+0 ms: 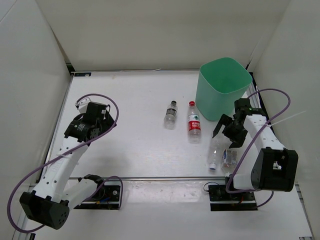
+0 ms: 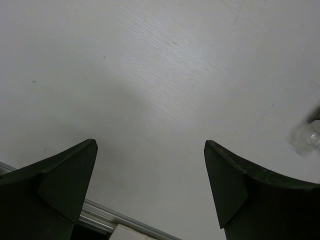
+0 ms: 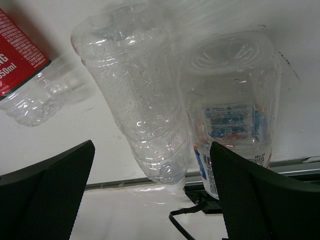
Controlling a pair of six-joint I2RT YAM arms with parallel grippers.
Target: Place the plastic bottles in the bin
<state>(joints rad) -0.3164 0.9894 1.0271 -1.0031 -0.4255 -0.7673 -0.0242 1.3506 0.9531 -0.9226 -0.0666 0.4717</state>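
Observation:
My right gripper should shift over the slim clear bottle point(image 1: 215, 151) and grip that bottle first, since the stubby blue-labelled bottle point(image 1: 230, 158) lies under one of the gripper's fingers.
The mint-green bin point(image 1: 223, 87) stands at the back right. A dark-capped bottle point(image 1: 171, 114) and a red-capped, red-labelled bottle point(image 1: 194, 122) lie mid-table. A slim clear bottle point(image 1: 216, 150) and a stubby blue-labelled bottle point(image 1: 230, 160) lie side by side near the front right. My right gripper point(image 1: 226, 132) hovers open just above those two. In the right wrist view the slim bottle point(image 3: 145, 100) lies between the spread fingers, the stubby bottle point(image 3: 235, 115) is by the right finger, and the red-labelled bottle point(image 3: 25, 75) is at the upper left. My left gripper point(image 1: 100, 111) hangs open over bare table at the left.
White walls close off the table on the left, back and right. A metal rail point(image 1: 165, 178) runs along the near edge, with the arm bases and a black cable point(image 3: 190, 220) beyond it. A sliver of clear bottle point(image 2: 310, 135) shows at the right edge of the left wrist view.

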